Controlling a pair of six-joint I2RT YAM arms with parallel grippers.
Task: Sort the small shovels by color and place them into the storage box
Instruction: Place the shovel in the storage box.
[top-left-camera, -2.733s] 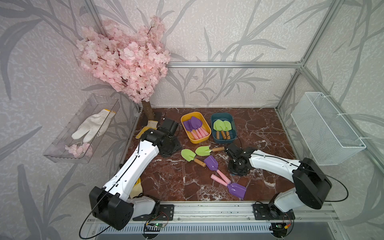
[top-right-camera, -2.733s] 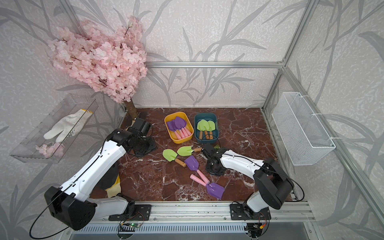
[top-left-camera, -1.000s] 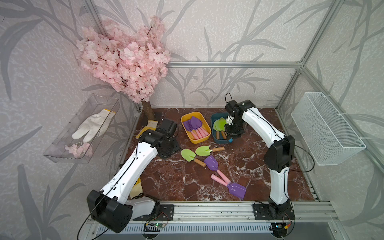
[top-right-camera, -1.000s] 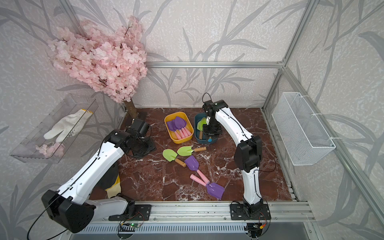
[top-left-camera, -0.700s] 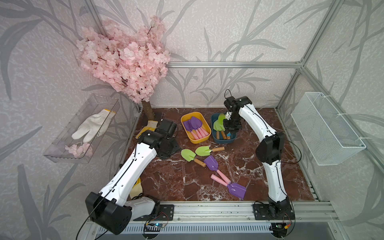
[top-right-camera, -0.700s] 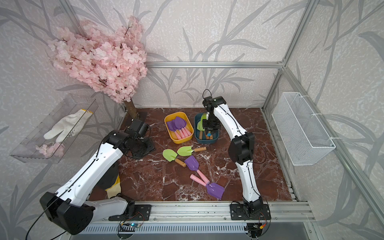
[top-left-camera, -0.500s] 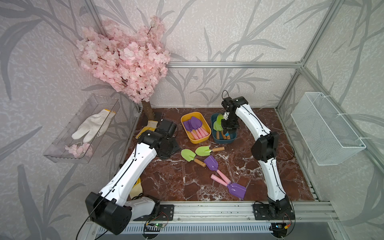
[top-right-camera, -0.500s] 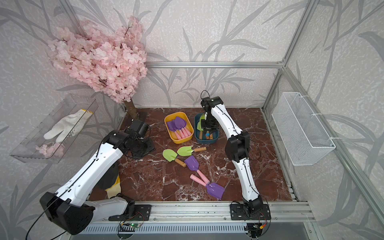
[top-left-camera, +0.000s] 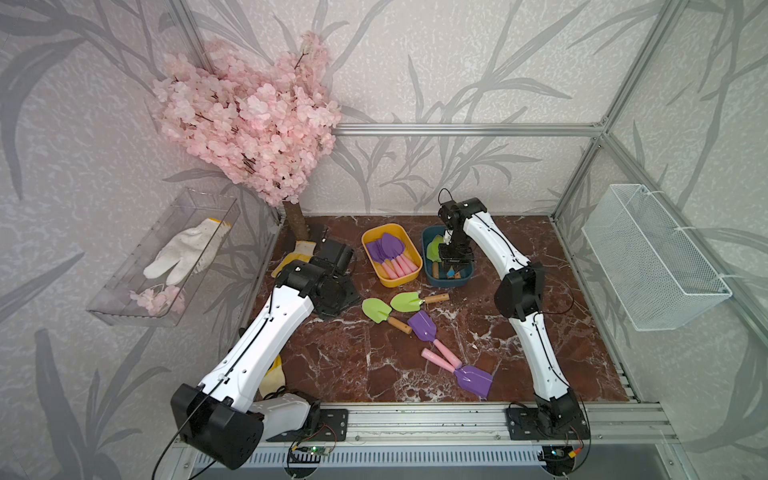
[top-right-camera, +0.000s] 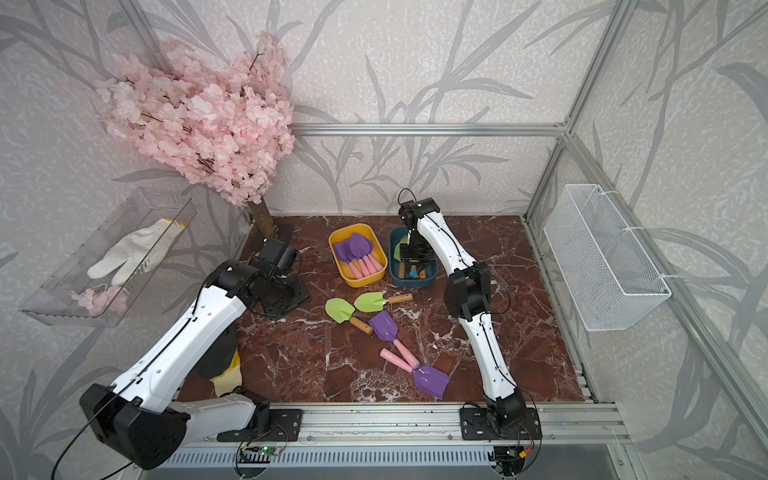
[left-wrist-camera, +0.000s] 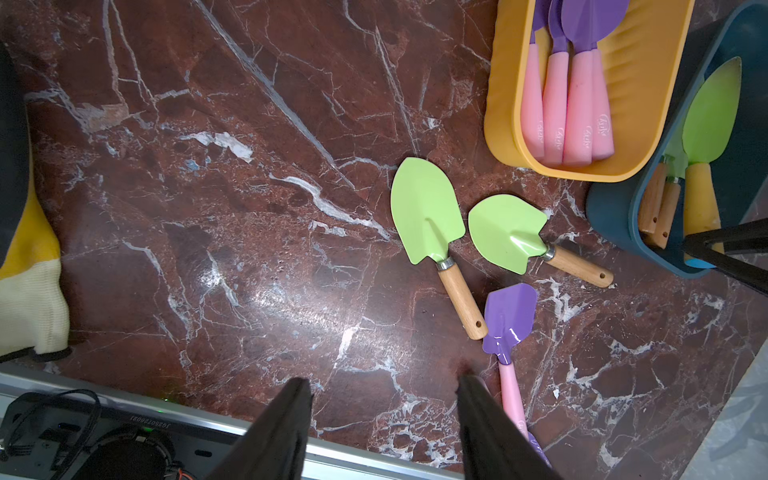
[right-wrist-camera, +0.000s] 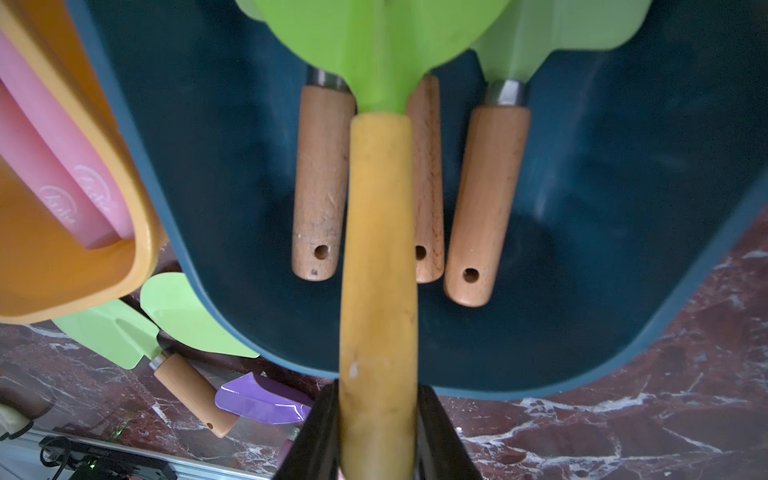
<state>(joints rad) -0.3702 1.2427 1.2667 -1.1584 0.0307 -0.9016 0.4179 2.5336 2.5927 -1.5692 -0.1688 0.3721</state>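
My right gripper should keep lowering the shovel until it lies next to the wooden handles in the teal box, as the shovel's yellow handle is in line with them.
My right gripper is shut on the yellow handle of a pointed green shovel, holding it over the dark teal storage box. Three wooden-handled green shovels lie inside that box. The yellow-orange storage box beside it holds several purple shovels with pink handles. Loose on the marble lie two green shovels and two purple ones. My left gripper hovers open and empty, to the left of the loose shovels.
A pink blossom tree stands at the back left. A clear tray on the left wall holds a white glove. A white wire basket hangs on the right wall. Yellow gloves lie near my left arm.
My right arm, already at the teal box with the shovel, edged slightly left. The left arm barely shifted.
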